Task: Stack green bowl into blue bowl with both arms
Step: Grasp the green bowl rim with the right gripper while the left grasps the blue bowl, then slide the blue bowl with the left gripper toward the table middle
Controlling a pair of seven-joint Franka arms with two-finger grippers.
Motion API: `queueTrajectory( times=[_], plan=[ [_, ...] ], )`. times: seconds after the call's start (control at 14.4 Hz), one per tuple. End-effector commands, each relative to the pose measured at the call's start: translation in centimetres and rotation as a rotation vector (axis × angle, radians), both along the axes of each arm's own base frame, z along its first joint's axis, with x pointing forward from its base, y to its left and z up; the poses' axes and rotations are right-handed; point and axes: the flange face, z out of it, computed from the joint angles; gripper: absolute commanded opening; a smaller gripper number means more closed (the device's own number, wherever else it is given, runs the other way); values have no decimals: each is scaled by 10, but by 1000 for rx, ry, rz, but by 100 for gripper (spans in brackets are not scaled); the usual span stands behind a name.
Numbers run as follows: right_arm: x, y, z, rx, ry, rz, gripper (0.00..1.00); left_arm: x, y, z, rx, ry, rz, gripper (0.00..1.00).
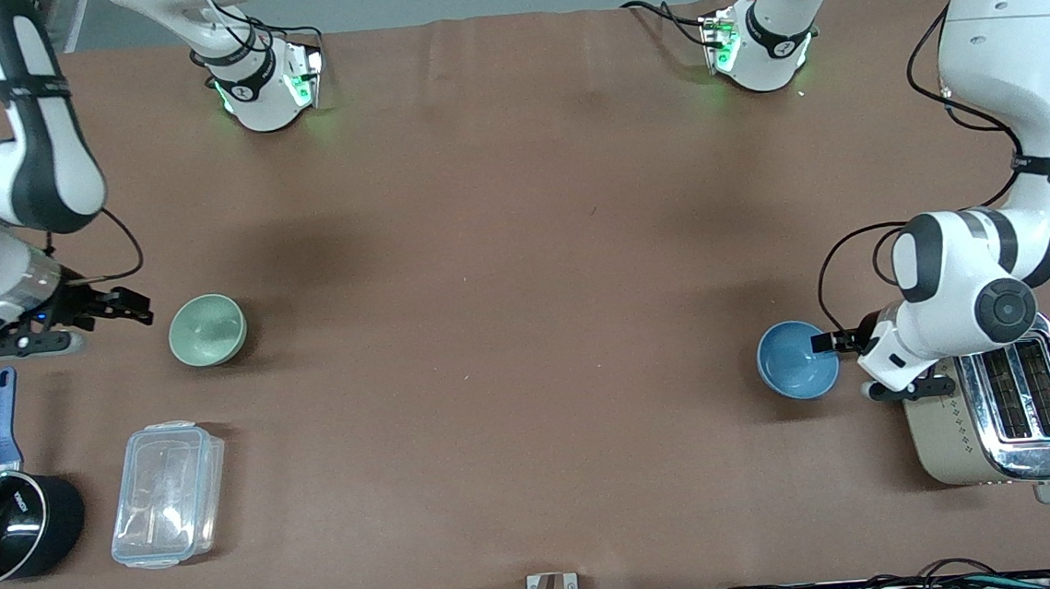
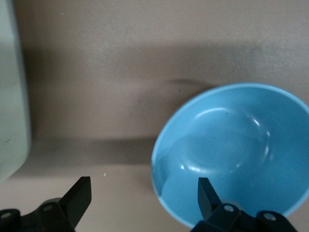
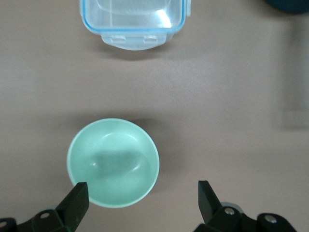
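Note:
I should use my left gripper to put the blue bowl (image 1: 794, 362) in the middle of the table (image 1: 489, 277) before my right gripper brings the green bowl, because the blue bowl is by the toaster, far from my right gripper.
The green bowl (image 1: 207, 330) stands upright on the brown table toward the right arm's end. My right gripper (image 1: 140, 308) is open and empty just beside it; in the right wrist view (image 3: 141, 197) one finger (image 3: 77, 198) is at the green bowl's (image 3: 113, 163) rim. The blue bowl (image 1: 798, 359) stands upright toward the left arm's end, beside the toaster. My left gripper (image 1: 826, 342) is open at its rim; in the left wrist view (image 2: 143, 195) one finger (image 2: 205, 193) is over the blue bowl's (image 2: 231, 154) inside and the other is outside it.
A clear plastic container (image 1: 167, 493) and a black saucepan with a blue handle (image 1: 4, 516) lie nearer the front camera than the green bowl. A toaster (image 1: 1005, 418) stands close under the left arm's wrist. The container also shows in the right wrist view (image 3: 135, 21).

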Motion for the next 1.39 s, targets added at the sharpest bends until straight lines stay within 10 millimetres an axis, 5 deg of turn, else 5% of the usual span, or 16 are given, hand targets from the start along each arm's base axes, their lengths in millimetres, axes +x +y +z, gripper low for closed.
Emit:
queueTrajectory(
  times=[0.0, 0.14, 0.28, 0.49, 0.7, 0.9, 1.04, 1.25, 1.32],
  plan=[
    [-12, -7, -56, -29, -28, 6, 100, 6, -2, -8, 4, -30, 1, 60],
    [-14, -8, -88, -44, -51, 6, 96, 7, -4, -15, 0, -35, 2, 27],
    [-16, -8, -101, -43, -36, 0, 89, 8, -8, -13, -3, -38, -1, 6],
    [-19, -7, -113, -38, -16, -6, 79, 9, -11, -1, -9, -49, -9, 0],
    [-21, -5, -116, -34, -5, -11, 58, 7, -59, 47, -45, -81, -8, 0],
    [-22, -4, -116, -33, 0, -13, 34, -14, -156, 79, -99, -40, 79, 0],
    [-22, -3, -116, -32, 3, -11, 6, -41, -238, 89, -117, -17, 153, 0],
    [-23, 0, -109, -16, 54, -18, 0, -98, -364, 82, -106, 19, 150, 0],
    [-20, 0, -92, -8, 67, -19, 0, -114, -391, 75, -96, 28, 170, 0]
  ],
)
